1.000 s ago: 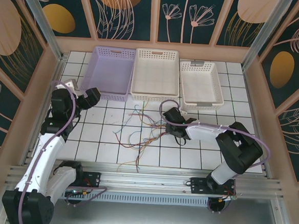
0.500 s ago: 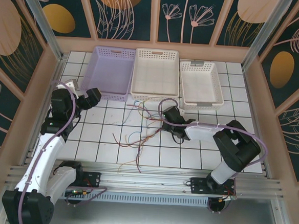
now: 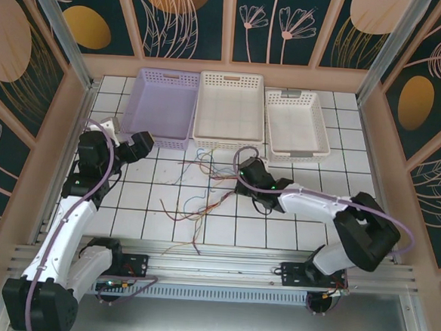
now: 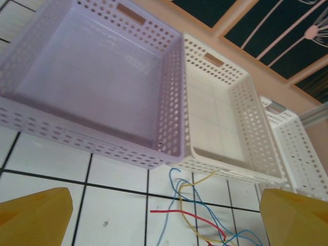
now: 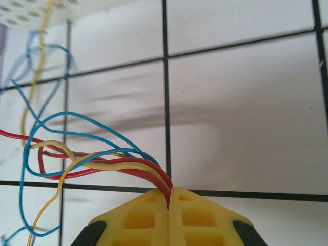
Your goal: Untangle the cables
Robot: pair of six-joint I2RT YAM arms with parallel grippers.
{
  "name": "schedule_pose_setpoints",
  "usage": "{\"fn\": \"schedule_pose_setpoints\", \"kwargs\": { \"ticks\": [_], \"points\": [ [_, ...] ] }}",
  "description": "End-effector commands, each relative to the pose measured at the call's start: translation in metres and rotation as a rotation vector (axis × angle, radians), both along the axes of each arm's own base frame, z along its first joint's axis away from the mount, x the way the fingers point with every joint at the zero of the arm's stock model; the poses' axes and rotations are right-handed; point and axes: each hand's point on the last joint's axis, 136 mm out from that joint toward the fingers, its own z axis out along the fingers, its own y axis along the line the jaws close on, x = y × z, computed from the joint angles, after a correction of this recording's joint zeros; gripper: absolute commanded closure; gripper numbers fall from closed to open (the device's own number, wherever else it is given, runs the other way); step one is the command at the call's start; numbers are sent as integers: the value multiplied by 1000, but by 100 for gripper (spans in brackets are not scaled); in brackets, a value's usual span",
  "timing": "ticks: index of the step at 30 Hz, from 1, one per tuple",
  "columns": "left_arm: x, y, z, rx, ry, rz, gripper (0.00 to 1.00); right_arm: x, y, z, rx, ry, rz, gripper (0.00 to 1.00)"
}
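Note:
The cables fanning loose (image 5: 77, 155) hang from my right gripper's closed fingers, so my left gripper, still open, should keep on toward the red and yellow cables (image 5: 128, 166) and close there.
A loose tangle of thin red, blue and yellow-orange cables (image 3: 199, 206) lies on the white tiles in front of the baskets. My right gripper (image 3: 240, 180) sits at the tangle's right edge. In its wrist view the yellow fingers (image 5: 148, 218) are pressed together on red, yellow and blue cables (image 5: 118, 166) that fan out to the left. My left gripper (image 3: 144, 146) hovers by the lilac basket's near left corner, apart from the tangle. It is open, and cable ends (image 4: 195, 215) lie on the floor beyond its yellow fingertips (image 4: 31, 218).
Three baskets stand in a row at the back: lilac (image 3: 162, 108), large white (image 3: 230, 109) and smaller white (image 3: 295, 125). Blue and yellow cable ends (image 4: 205, 179) reach the large white basket's front wall (image 4: 230, 169). An aluminium rail (image 3: 221, 268) runs along the near edge.
My right gripper has moved left and toward the baskets, pulling the held cables with it; the tangle has stretched and shifted. The left gripper has barely moved.

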Motion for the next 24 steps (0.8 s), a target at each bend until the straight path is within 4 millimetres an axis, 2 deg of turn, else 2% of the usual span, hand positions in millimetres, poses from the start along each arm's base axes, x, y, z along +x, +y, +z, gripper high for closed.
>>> {"fn": "schedule_pose_setpoints", "kwargs": {
  "ticks": [1, 9, 14, 20, 24],
  "points": [
    [-1, -17, 10, -49, -51, -88, 6, 11, 0, 40, -4, -106, 22, 100],
    [-9, -58, 21, -163, -90, -261, 5, 32, -2, 108, 48, -282, 85, 100],
    [-16, -84, 27, -226, -103, -352, 5, 38, 12, 149, 65, -382, 200, 100],
    [-22, -108, 28, -264, -94, -416, 5, 37, 30, 171, 84, -427, 311, 100],
    [-26, -127, 17, -248, -69, -445, 5, 34, 40, 178, 116, -433, 362, 100]
  ]
}}
